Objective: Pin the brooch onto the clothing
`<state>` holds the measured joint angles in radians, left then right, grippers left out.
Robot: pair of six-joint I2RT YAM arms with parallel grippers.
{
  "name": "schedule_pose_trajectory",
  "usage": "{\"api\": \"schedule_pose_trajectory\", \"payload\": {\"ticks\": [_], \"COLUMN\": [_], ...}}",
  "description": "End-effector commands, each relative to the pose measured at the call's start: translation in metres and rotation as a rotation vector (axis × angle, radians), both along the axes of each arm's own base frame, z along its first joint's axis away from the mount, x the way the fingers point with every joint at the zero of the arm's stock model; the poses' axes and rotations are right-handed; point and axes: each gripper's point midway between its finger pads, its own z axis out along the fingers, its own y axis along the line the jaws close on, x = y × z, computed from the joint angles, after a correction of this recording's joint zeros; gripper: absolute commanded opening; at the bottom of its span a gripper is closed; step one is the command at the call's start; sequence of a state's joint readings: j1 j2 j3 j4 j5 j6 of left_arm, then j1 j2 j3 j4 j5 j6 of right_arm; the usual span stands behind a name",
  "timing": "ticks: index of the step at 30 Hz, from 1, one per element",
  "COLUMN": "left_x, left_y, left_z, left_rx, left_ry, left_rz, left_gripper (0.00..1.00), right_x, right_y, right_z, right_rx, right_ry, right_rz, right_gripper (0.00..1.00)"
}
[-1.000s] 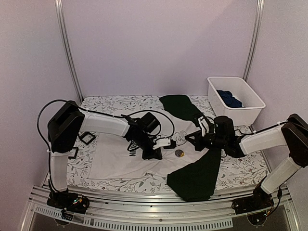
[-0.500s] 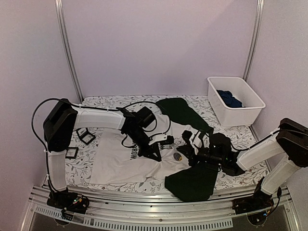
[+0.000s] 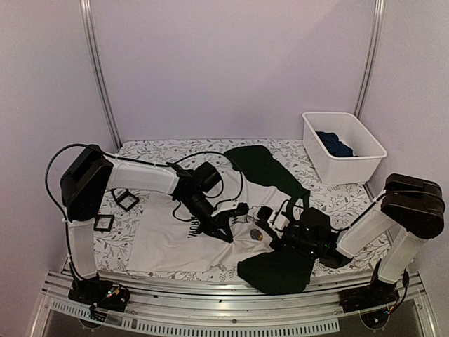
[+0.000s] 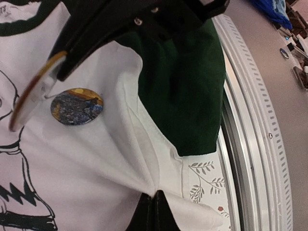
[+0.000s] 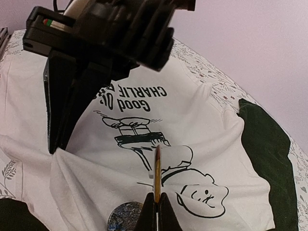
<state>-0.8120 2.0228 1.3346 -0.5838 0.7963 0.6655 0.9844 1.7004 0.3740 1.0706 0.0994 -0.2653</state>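
The brooch's pin (image 4: 50, 96) is hanging over the print, away from the raised fold in the robot's left gripper, so the robot's right gripper should bring the pin to that fold (image 4: 146, 169).
The clothing, a white T-shirt (image 3: 172, 242) with dark green sleeves (image 3: 277, 270) and a cartoon boy print, lies flat on the patterned table. My left gripper (image 4: 154, 211) is shut on a raised fold of its white fabric (image 4: 144, 154), near the lower sleeve. My right gripper (image 5: 156, 214) is shut on a thin round brooch (image 5: 156, 171), seen edge-on, held above the print. A second round brooch (image 4: 77, 106), dark blue and orange, lies flat on the shirt right under it (image 3: 257, 236). The two grippers (image 3: 228, 223) (image 3: 270, 219) are close together.
A white bin (image 3: 365, 165) at the back right holds a dark blue garment (image 3: 335, 144). Two small black frames (image 3: 126, 200) lie left of the shirt. The metal rail (image 4: 260, 144) runs along the near table edge, just beyond the sleeve.
Both grippers came toward the near edge and closer together. The left one dragged the shirt with it, bunching the fabric. The right one swung left over the brooch that lies flat.
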Motion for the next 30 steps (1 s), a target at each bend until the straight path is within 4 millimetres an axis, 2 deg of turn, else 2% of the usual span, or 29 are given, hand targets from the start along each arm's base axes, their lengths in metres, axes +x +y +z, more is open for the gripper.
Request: {"api": "schedule_pose_trajectory", "payload": {"ticks": [1,8,15,21,27,30], "left_x": [0.003,0.006,0.008,0.008,0.009,0.009], "left_y": [-0.007,-0.013,-0.012,-0.01,-0.011,-0.008], "left_z": [0.014,0.021,0.025,0.026,0.025,0.023], "left_rx": [-0.074,-0.12,-0.148,-0.154,-0.157,-0.144], "left_ry": [-0.005,0.019,0.009,0.002,-0.001,-0.006], "left_rz": [-0.017,0.026,0.046,0.054,0.067,0.065], "left_gripper": [0.0,0.0,0.0,0.0,0.0,0.0], "right_x": [0.003,-0.004,-0.014,-0.026,-0.033,-0.038], "right_y": [0.01,0.023,0.02,0.021,0.025,0.029], "right_z": [-0.001,-0.011,-0.031,-0.029,-0.038,-0.03], "right_rx": [-0.084,-0.201,-0.315,-0.31,-0.346,-0.303], "right_ry": [-0.118,-0.158,-0.156,-0.113,-0.107,-0.091], "right_rz": [-0.031,-0.016,-0.018,-0.014,-0.001,0.023], "right_gripper": [0.0,0.0,0.0,0.0,0.0,0.0]}}
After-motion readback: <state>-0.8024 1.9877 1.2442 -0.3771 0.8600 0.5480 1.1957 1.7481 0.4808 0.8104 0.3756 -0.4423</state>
